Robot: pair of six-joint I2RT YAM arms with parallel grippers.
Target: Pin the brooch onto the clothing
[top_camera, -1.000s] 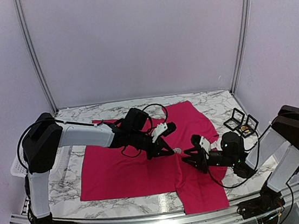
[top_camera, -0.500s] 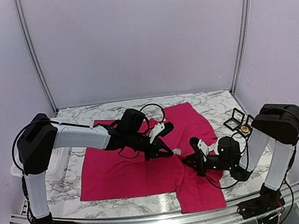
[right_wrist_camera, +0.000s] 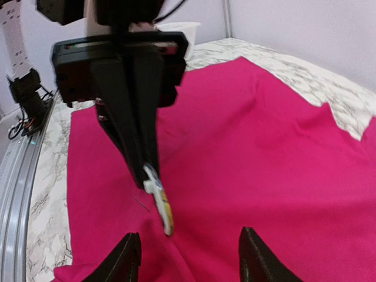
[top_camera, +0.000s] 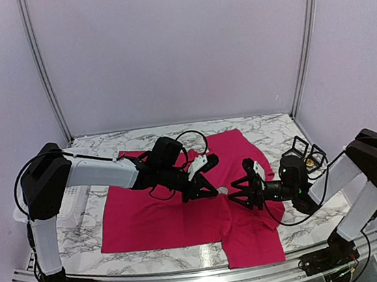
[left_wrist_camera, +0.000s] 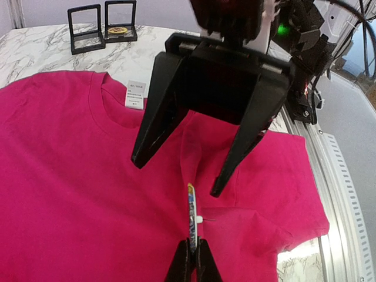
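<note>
I should squeeze the brooch's pin [left_wrist_camera: 209, 219] against the brooch's free edge [right_wrist_camera: 167, 222] with my right gripper while my left gripper keeps the brooch still, because the pin sticks out from the brooch's back.
The crimson-pink T-shirt [top_camera: 156, 214] lies spread on the marble table, its white neck label [left_wrist_camera: 134, 94] showing. My left gripper [top_camera: 217, 192] is shut on the brooch [left_wrist_camera: 191, 218], a thin disc held edge-on just above the fabric, its pin sticking out sideways. The brooch also shows in the right wrist view [right_wrist_camera: 163, 207]. My right gripper [top_camera: 237, 199] is open and empty, facing the left gripper, its fingers [left_wrist_camera: 242, 136] spread either side of the brooch and just short of it.
Two small black display boxes [top_camera: 303, 152] stand at the right of the table, one holding a gold brooch [left_wrist_camera: 118, 30]. A white basket [top_camera: 22, 211] sits at the left edge. A shirt fold lies under the brooch.
My right gripper has drawn back slightly to the right and lifted off the shirt, its fingers now open around the brooch. The left gripper has held nearly still.
</note>
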